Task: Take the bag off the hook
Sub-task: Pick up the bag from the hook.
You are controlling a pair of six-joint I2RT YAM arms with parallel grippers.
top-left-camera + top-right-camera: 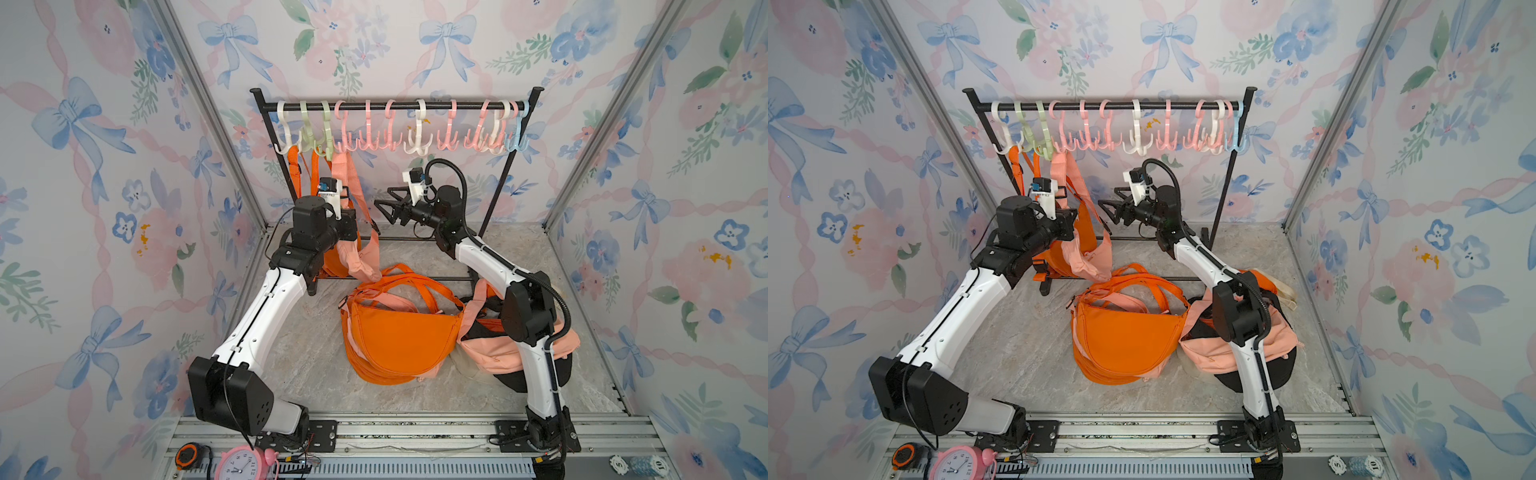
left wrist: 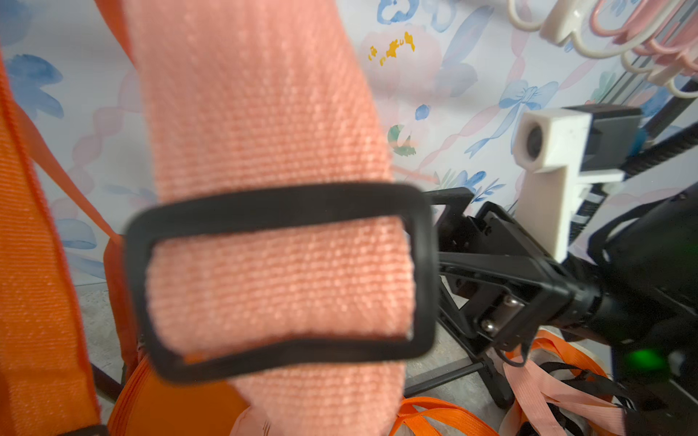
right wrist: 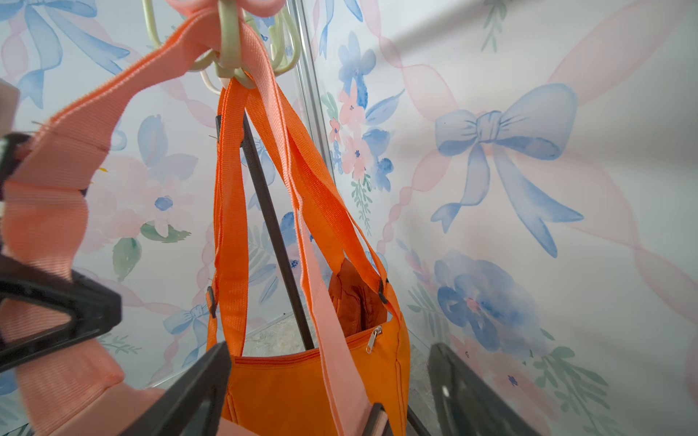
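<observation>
Only the buckle side of the pink strap (image 1: 339, 165) is in my left gripper, so my right gripper should grab the strap's free side (image 1: 357, 188) before lifting it off the hook.
A pink bag (image 1: 360, 259) hangs by its strap (image 3: 260, 56) from a pale green hook (image 3: 226, 56) at the left end of the rack, beside an orange bag (image 3: 302, 385) on the same cluster of hooks. My left gripper (image 1: 352, 208) is shut on the pink strap, well below the hook. In the left wrist view the strap's black buckle (image 2: 279, 204) hides the jaws. My right gripper (image 1: 382, 197) stands open to the right of both bags, pointing at them, with nothing between its fingers (image 3: 196, 385).
The black rack (image 1: 395, 106) carries a row of plastic hooks along the back wall. Several bags lie heaped on the floor: an orange one (image 1: 399, 336) in the middle and a pink one (image 1: 490, 349) under my right arm. A pink clock (image 1: 239, 463) sits at the front edge.
</observation>
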